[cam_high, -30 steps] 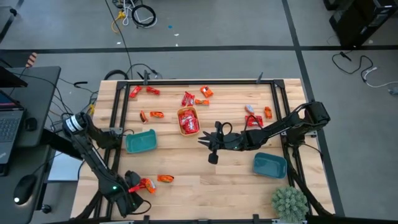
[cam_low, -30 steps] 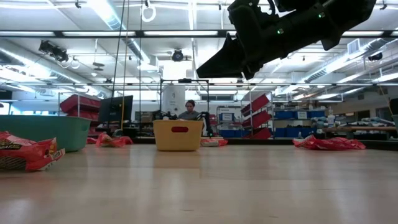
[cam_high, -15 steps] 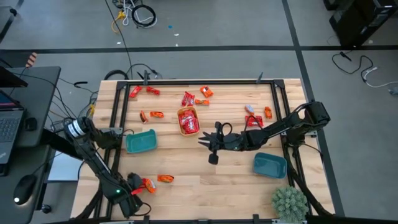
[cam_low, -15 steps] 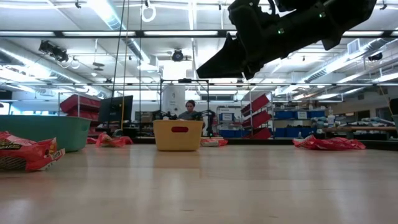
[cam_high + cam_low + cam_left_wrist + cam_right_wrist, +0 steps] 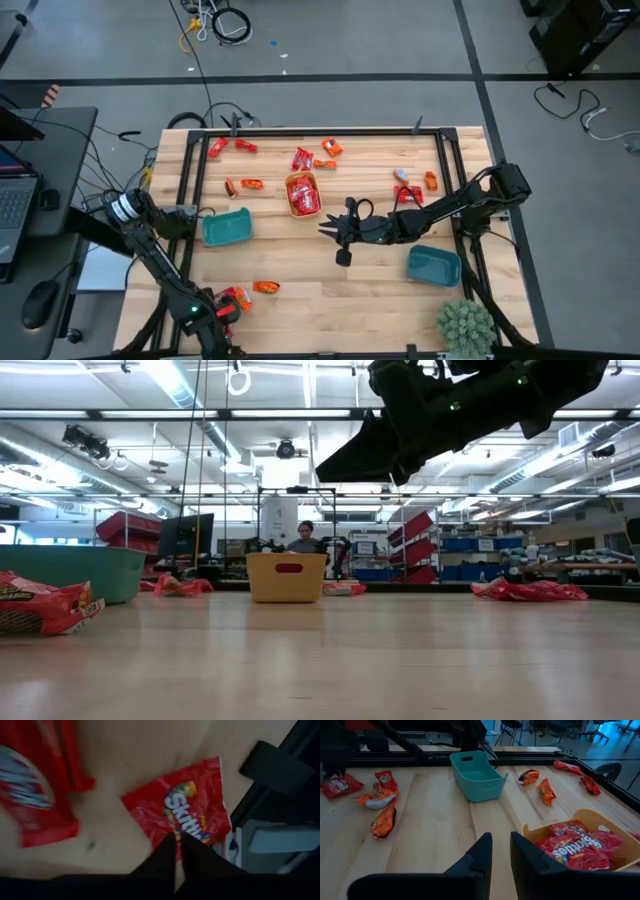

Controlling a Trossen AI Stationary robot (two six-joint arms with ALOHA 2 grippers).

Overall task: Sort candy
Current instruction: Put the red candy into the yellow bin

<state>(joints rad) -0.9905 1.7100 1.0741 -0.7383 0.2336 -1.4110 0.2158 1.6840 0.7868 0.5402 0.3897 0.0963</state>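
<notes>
My left gripper's closed fingers are still above the flat Skittles packet [image 5: 161, 841], so next I open them and straddle the packet's middle [image 5: 183, 810] before I lift it.
At the table's near left corner my left gripper [image 5: 226, 308] points steeply down, shut and empty above a red Skittles packet [image 5: 190, 805]; the same candy [image 5: 238, 297] shows in the high view. Another red packet [image 5: 35, 785] lies flat beside it, and an orange one [image 5: 265, 287] a little to the right. My right gripper [image 5: 330, 230] hovers over the middle of the table, its fingers [image 5: 477, 852] slightly apart with nothing between them. Below and ahead of it stands the yellow bowl [image 5: 303, 195], holding red packets [image 5: 572, 847]. My left gripper has nothing between its two fingertips [image 5: 170, 845], which are closed above the red Skittles packet, next to the printed name. The fingers come from above, pointing steeply down. The packet lies flat on the table.
One teal bowl [image 5: 227, 228] stands at the left, another [image 5: 434, 265] at the near right. Loose candies lie along the far side [image 5: 218, 146] [image 5: 302, 158] [image 5: 332, 148], at the left [image 5: 245, 184] and at the right [image 5: 405, 178]. A black frame [image 5: 275, 770] borders the table; a plant [image 5: 465, 325] fills the near right corner.
My left arm has shifted a little toward the table's near edge and its hand has rolled about over the red packets at the near left corner. My right arm has kept still.
</notes>
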